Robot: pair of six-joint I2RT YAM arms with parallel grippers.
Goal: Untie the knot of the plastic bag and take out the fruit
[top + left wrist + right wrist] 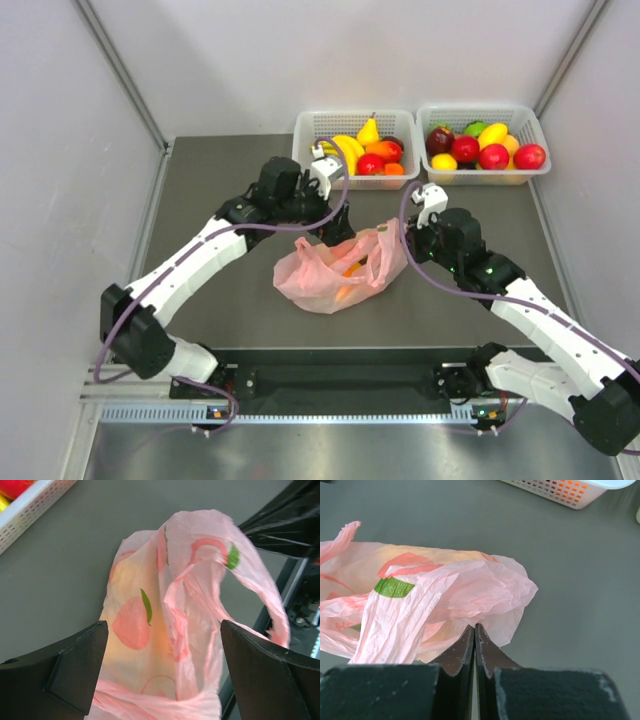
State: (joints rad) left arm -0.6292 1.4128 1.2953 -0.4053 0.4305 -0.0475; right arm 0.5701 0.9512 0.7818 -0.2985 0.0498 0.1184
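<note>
The pink bag's film lies bunched over the fruit (356, 268). My right gripper is to open while my left gripper lifts the bag clear (312, 272), before both spread the bag's opening.
The pink plastic bag (335, 270) lies crumpled mid-table between my grippers. Orange fruit (351, 268) shows dimly through its film. My left gripper (336, 226) is wide open at the bag's far side; in the left wrist view (162, 627) the bag (185, 595) sits between the fingers (75, 665), untouched, with one handle loop (272, 610) hanging loose. My right gripper (408, 243) is shut, pinching the bag's right edge (485, 595) at its tips (475, 627) and holding that corner slightly raised. I can make out no knot.
Two white baskets stand at the back: the left basket (300, 128) and the right basket (540, 135), each holding several coloured fruits. The left basket's corner shows in the left wrist view (35, 505). Grey walls flank the dark tabletop (220, 180).
</note>
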